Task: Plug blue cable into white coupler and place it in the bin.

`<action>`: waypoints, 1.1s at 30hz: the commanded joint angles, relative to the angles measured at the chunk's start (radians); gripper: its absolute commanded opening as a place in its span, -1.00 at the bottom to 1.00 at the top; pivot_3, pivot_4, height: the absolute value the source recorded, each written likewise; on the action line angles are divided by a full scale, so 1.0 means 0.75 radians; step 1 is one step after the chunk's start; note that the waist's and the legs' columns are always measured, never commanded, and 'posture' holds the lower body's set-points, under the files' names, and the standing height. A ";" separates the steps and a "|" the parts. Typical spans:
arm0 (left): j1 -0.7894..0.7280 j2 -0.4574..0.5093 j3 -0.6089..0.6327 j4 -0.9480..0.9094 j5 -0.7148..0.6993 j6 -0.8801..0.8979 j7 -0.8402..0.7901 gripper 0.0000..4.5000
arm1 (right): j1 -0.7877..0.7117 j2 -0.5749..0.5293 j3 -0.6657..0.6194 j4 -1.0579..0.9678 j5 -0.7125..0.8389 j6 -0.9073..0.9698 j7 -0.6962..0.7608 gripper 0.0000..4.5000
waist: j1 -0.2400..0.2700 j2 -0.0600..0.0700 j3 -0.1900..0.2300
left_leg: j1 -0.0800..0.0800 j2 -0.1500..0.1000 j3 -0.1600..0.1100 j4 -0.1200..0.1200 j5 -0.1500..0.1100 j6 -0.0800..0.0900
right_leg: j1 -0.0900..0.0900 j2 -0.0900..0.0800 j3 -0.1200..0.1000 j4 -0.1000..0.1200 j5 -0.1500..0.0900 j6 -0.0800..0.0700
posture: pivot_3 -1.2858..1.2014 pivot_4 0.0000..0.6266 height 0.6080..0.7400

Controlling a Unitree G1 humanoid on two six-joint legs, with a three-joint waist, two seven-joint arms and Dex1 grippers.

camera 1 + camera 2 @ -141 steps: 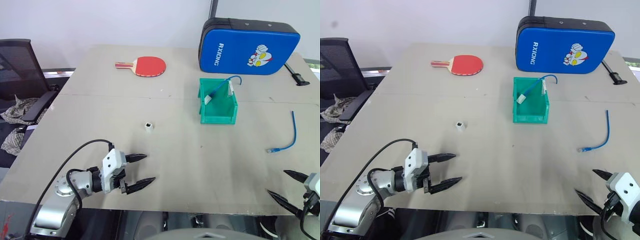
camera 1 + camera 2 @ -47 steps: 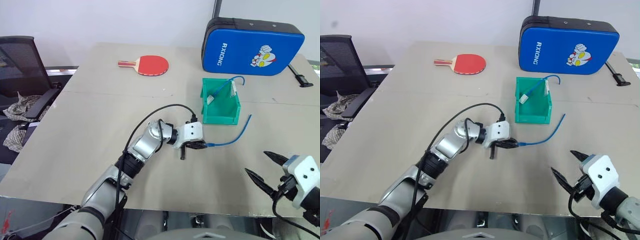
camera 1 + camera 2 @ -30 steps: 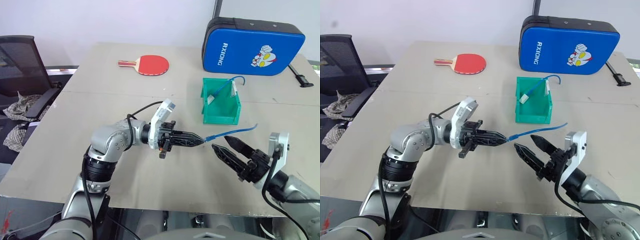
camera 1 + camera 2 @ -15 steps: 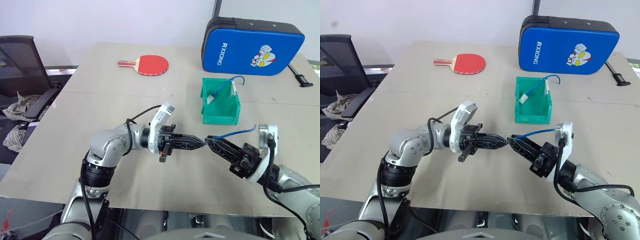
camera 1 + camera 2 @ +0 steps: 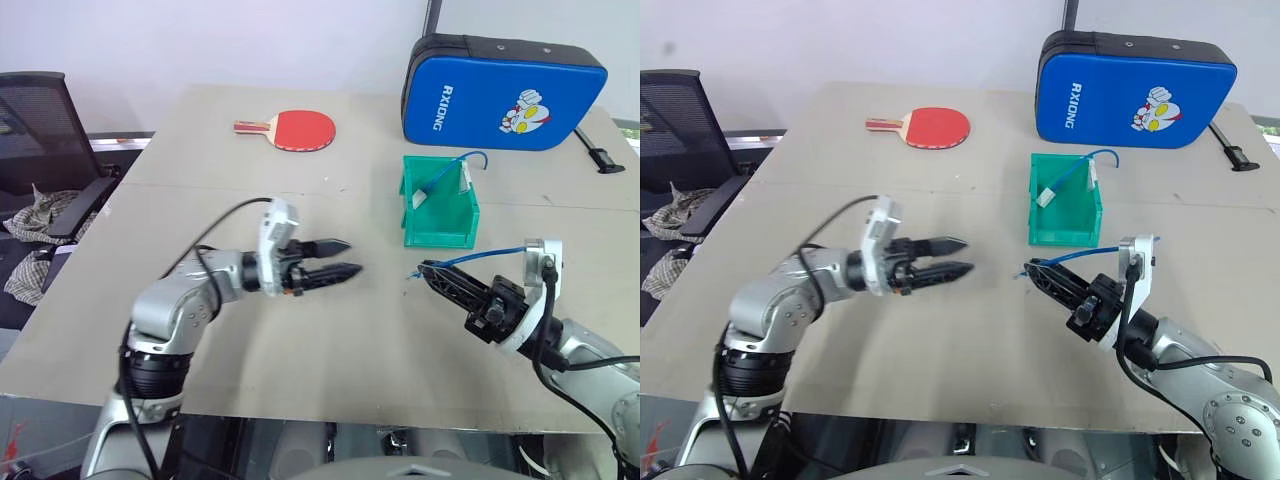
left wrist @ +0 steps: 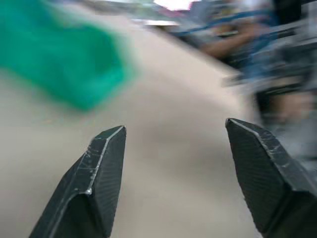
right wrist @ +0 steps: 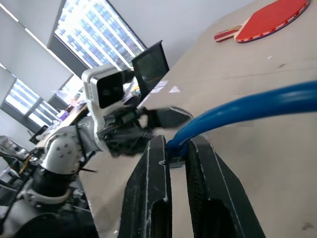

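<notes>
I expect the blue cable [image 5: 452,263] to stand up from the white coupler when I plug it in, since it keeps its arc [image 5: 490,253] above my right gripper.
My right gripper [image 5: 423,271] is shut on one end of the blue cable [image 5: 478,259], which arcs back over that wrist above the table. In the right wrist view the cable [image 7: 247,106] runs out from between the closed fingers [image 7: 153,178]. Off to the left, my left gripper [image 5: 352,255] hangs open and empty, a gap apart from the cable's tip, with its fingers [image 6: 99,168] spread wide. The green bin [image 5: 440,238] stands just beyond the right gripper. The white coupler is hidden.
Another blue cord with white pieces [image 5: 445,178] lies in the bin. A large blue zippered case [image 5: 500,92] stands at the back right and a red paddle [image 5: 300,130] lies at the back. An office chair [image 5: 45,140] is off the table's left side.
The right gripper closed on the cable's end. The left gripper opened, let go and drew back to the left, leaving a gap between the two grippers.
</notes>
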 commanded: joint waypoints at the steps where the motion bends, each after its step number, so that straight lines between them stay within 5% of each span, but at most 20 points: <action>1: 0.043 0.028 0.079 0.054 0.148 -0.213 0.091 0.51 | -0.003 0.004 0.010 -0.003 -0.055 -0.038 0.053 -1.00 | 0.003 0.000 0.000 | 0.000 0.000 0.000 0.000 0.000 0.000 | 0.000 -0.004 0.000 0.000 0.000 -0.001 | 0.03 -0.52 0.83; 20: 0.117 -0.219 -0.075 0.195 0.432 -0.340 0.456 0.51 | 0.028 0.042 0.047 -0.019 -0.208 -0.068 0.078 -1.00 | 0.003 -0.001 0.000 | -0.002 -0.002 0.002 0.000 -0.001 0.001 | 0.000 -0.011 -0.004 -0.001 0.002 0.002 | 0.03 -0.52 0.83; 23: 0.118 -0.225 -0.106 0.228 0.482 -0.379 0.471 0.19 | 0.036 0.035 0.037 -0.029 -0.208 -0.066 0.078 -1.00 | 0.002 -0.001 0.000 | -0.002 -0.002 0.002 0.000 -0.001 0.001 | 0.000 -0.011 -0.004 -0.001 0.002 0.002 | 0.03 -0.52 0.83; 28: 0.097 -0.222 -0.109 0.275 0.481 -0.428 0.425 -0.72 | 0.045 0.023 0.028 -0.041 -0.244 -0.082 0.092 -1.00 | 0.003 -0.001 0.000 | -0.002 -0.002 0.001 0.000 -0.001 0.001 | 0.000 -0.011 -0.004 -0.001 0.002 0.002 | 0.03 -0.52 0.83; 33: 0.040 -0.146 -0.195 0.230 0.352 -0.459 0.041 -0.74 | -0.024 -0.047 0.085 -0.034 -0.424 -0.098 0.179 -1.00 | 0.002 -0.001 0.000 | -0.002 -0.002 0.002 0.000 -0.001 0.001 | 0.000 -0.011 -0.004 -0.001 0.001 0.002 | 0.03 -0.52 0.83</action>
